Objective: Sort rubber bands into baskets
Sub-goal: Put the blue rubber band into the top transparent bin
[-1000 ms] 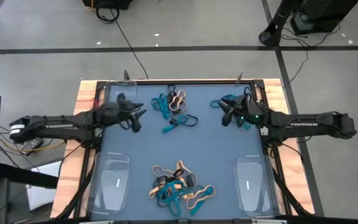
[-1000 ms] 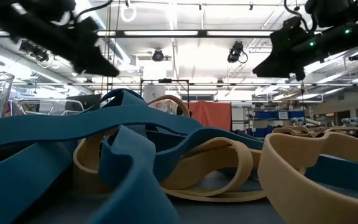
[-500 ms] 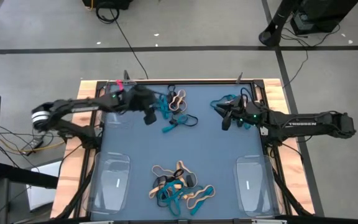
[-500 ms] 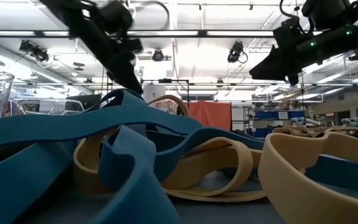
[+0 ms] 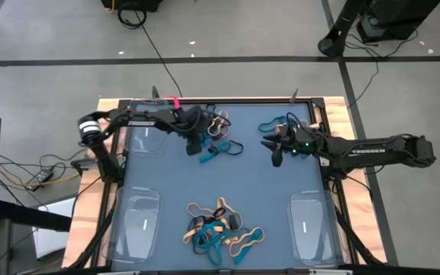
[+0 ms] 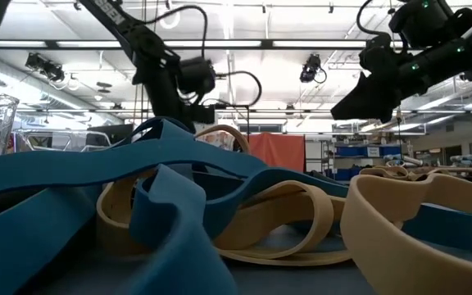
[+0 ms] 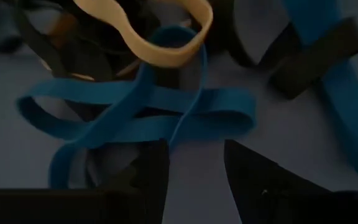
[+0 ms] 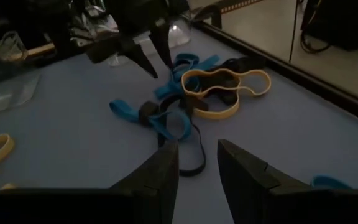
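The teal rubber band's strand (image 7: 180,127) is close to a finger of my left gripper, away from the middle of the gripper's gap. I should move over the teal band's loop (image 7: 197,93) before I close.
Rubber bands lie in two piles on the blue table top: a far pile (image 5: 216,134) of teal, tan and black loops, and a near pile (image 5: 220,229) that fills the low view (image 6: 179,205). My left gripper (image 5: 196,145) (image 7: 194,165) is open, low over the far pile. Bare table shows between its fingertips, with a teal band (image 7: 160,118) just beyond them. My right gripper (image 5: 276,149) (image 8: 194,155) is open and empty above the table, to the right of the far pile (image 8: 197,93). It faces my left gripper (image 8: 143,53).
Clear trays stand at the far left (image 5: 145,139), near left (image 5: 136,223) and near right (image 5: 309,223). A loose teal band (image 5: 272,124) lies far of my right gripper. The wooden frame (image 5: 98,130) borders the table. Bare blue surface (image 5: 235,179) lies between the piles.
My left gripper has swung toward the table's right edge, from beside the far-left tray to the far pile, and has come down over the teal band. My right gripper has crept a little toward the table's left. The bands have not moved.
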